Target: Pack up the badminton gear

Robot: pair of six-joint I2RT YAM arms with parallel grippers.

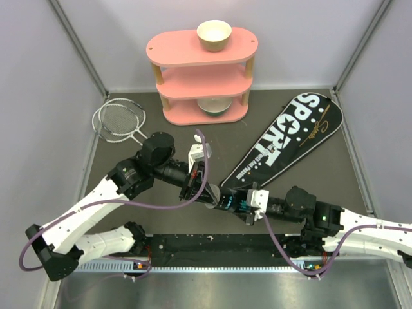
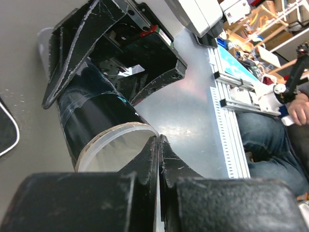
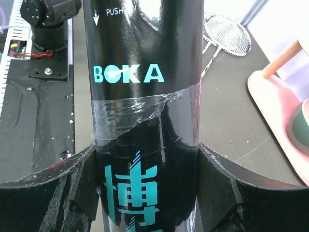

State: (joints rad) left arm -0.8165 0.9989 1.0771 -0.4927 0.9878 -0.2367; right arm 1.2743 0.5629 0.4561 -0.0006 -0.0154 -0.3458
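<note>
My right gripper is closed around the sides of the black tube (image 3: 146, 113). My left gripper should keep its fingers at the pale rim (image 2: 120, 127) and let go there.
A black tube (image 3: 145, 72) with teal BOKA lettering is held off the table by my right gripper (image 3: 147, 186), whose fingers (image 3: 219, 186) are shut on its sides. In the top view the tube (image 1: 233, 202) lies level between both arms at the centre. My left gripper (image 2: 160, 139) is shut, its tips at the pale rim of the tube's open mouth (image 2: 116, 133); whether it pinches the rim is unclear. Two silver rackets (image 1: 119, 120) lie at the far left. The long black SPORT bag (image 1: 290, 138) lies at the far right.
A pink three-tier shelf (image 1: 177, 50) stands at the back centre, with a cream bowl (image 1: 214, 34) on top and another (image 1: 212, 107) on its lowest tier. Grey walls close off the left, right and back. A black base plate (image 1: 212, 248) lies at the near edge.
</note>
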